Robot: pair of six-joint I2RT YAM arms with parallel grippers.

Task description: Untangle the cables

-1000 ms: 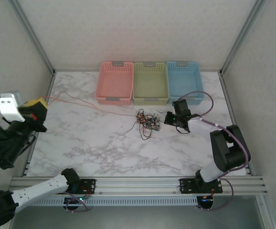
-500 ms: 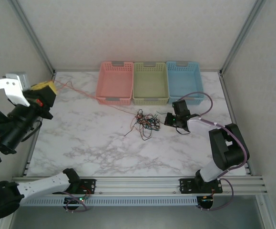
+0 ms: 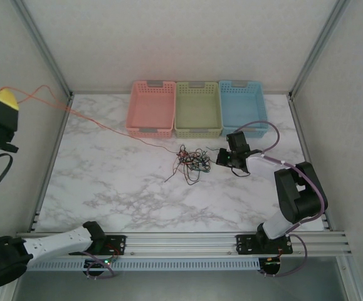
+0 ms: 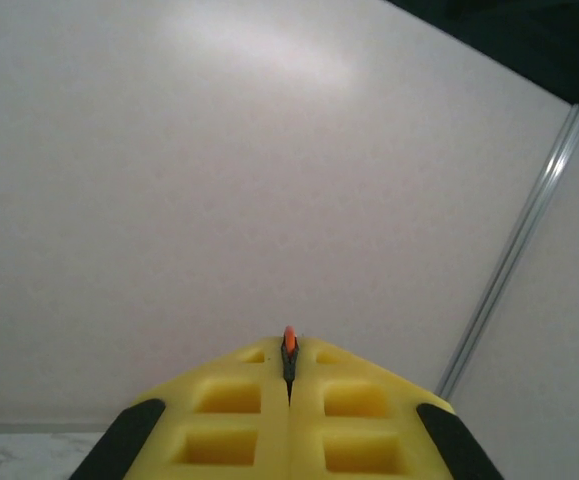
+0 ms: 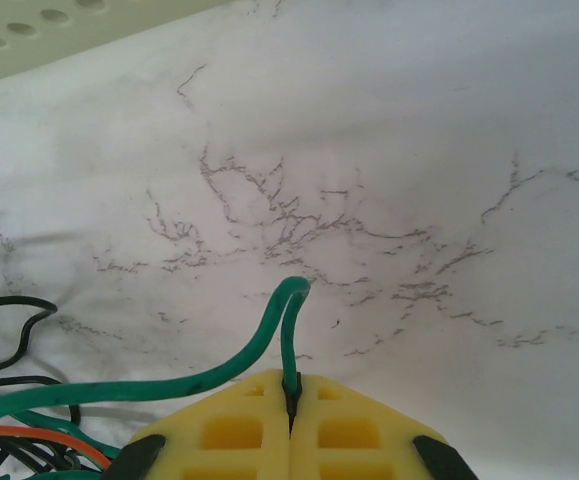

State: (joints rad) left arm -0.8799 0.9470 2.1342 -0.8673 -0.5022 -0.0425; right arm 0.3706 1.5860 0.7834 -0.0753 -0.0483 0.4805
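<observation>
The red wire is stretched from my raised left gripper into the tangle [image 3: 180, 153]. Next, my right gripper pulls the wire [image 3: 164, 148] next to the tangle while my left gripper comes back.
The cables [image 3: 192, 160] lie as a small tangle of thin red, green and black wires on the marble table, in front of the green basket. A red wire [image 3: 106, 125] runs taut from the tangle up to the far left. There my left gripper [image 3: 2, 97] hangs high above the table edge, shut on that wire. In the left wrist view the wire's orange-red end [image 4: 289, 338] pokes out between the shut yellow fingers of the left gripper [image 4: 289, 352]. My right gripper [image 3: 219, 157] sits low, just right of the tangle. In its wrist view the right gripper [image 5: 291, 385] is shut on a looped green wire [image 5: 287, 310].
Three baskets stand in a row at the back: pink [image 3: 151, 108], green [image 3: 198, 108] and blue [image 3: 242, 106]. Metal frame posts [image 3: 43, 50] and white walls close in the table. Black and orange strands [image 5: 9, 330] lie at the lower left of the right wrist view.
My left gripper has risen and swung left past the table edge, drawing the red wire out long and taut from the tangle. The right gripper has stayed put.
</observation>
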